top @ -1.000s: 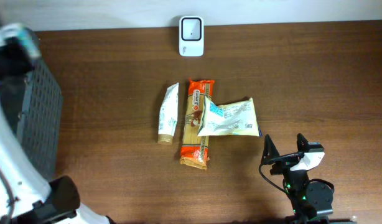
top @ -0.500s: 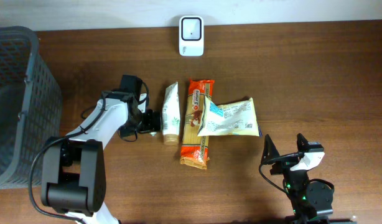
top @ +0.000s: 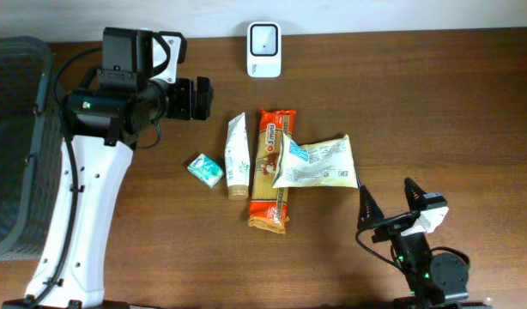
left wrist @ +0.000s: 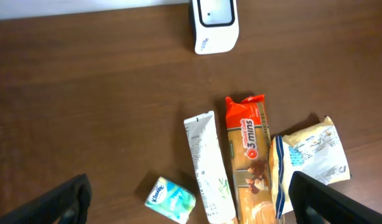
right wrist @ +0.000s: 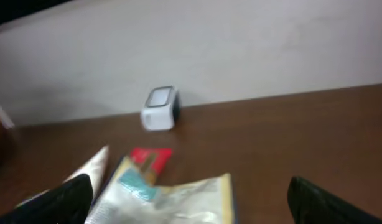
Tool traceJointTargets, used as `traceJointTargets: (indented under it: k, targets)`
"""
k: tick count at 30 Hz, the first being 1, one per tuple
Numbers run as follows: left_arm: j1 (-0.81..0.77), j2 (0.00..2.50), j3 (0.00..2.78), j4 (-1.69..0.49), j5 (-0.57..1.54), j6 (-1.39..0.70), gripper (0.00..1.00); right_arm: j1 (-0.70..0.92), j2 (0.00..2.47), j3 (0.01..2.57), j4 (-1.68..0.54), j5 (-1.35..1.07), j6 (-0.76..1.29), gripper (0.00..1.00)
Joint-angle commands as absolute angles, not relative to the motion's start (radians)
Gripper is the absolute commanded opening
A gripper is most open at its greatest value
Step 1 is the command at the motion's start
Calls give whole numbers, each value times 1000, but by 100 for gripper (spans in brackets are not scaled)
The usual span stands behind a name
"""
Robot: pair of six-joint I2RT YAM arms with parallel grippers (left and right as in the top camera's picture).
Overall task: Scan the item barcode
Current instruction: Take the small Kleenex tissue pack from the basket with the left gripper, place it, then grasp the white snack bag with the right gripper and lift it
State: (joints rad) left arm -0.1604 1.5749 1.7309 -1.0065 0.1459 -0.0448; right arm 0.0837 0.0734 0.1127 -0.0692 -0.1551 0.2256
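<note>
The cream bag lies partly over the orange noodle pack, so my right gripper should grab the bag's loose end (top: 342, 163) and take the bag to the scanner first.
The white barcode scanner (top: 263, 50) (left wrist: 214, 25) (right wrist: 160, 109) stands at the table's back edge. Four items lie mid-table: a small green tissue pack (top: 205, 170) (left wrist: 170, 199), a white tube (top: 236, 156) (left wrist: 208, 168), an orange noodle pack (top: 274, 180) (left wrist: 248, 162) and a cream bag (top: 319, 163) (right wrist: 178, 196) lying partly over the noodle pack. My left gripper (top: 191, 98) (left wrist: 194, 202) hangs open, raised above the table behind the tissue pack, holding nothing. My right gripper (top: 390, 202) (right wrist: 191, 199) is open near the front, in front and to the right of the cream bag, empty.
A dark mesh basket (top: 15, 129) stands at the left edge of the table. A pale wall rises right behind the scanner. Bare brown tabletop stretches to the right of the items.
My left arm swung from over the basket to the table beside the tube. Its gripper opened and left the tissue pack there, then rose toward the back.
</note>
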Motion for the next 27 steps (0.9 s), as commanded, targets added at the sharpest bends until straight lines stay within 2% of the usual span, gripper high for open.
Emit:
traceJointTargets:
  k: [1,4,7,10,11,12,13,14,16,18,20,22,23,25,27]
  targets:
    - [-154,1578,1732,-1005,142,-29,99,78,252,376,-198,-327,187,99]
    - [-154,1578,1732,-1006,142,-29,99,80,661,754,-415,-567,188,99]
    - [-154,1578,1732,-1008,142,-29,99,186,1038,1052,-630,-606,196,99]
    - [-154,1578,1732,-1008,142,-29,99,229,1264,1122,-643,-649,199,99]
    - [-154,1578,1732,-1008,142,-29,99,229,1340,1122,-659,-704,199,99]
    - [-154,1578,1732,-1008,142,-29,99,239,1434,1122,-582,-803,228,97]
    - [-154,1578,1732,-1008,142,-29,99,271,1509,1122,-496,-802,301,79]
    - [-154,1578,1732,-1008,142,-29,99,301,1559,1122,-444,-743,407,77]
    - [-154,1578,1732,-1008,142,-29,99,430,1727,1122,-289,-567,665,66]
    - [-154,1578,1732,-1008,142,-29,99,516,1823,1122,-249,-458,709,57]
    - [-154,1578,1732,-1008,142,-29,99,527,1829,1128,-394,-347,741,48]
    - [-154,1578,1732,-1008,142,-29,99,502,1788,1162,-632,-216,703,43]
    - [-154,1578,1732,-1008,142,-29,99,495,1759,1172,-734,-124,700,43]
    - [-154,1578,1732,-1008,142,-29,99,462,1721,1173,-922,51,685,52]
    - [-154,1578,1732,-1008,142,-29,99,385,1724,1172,-1015,183,685,52]
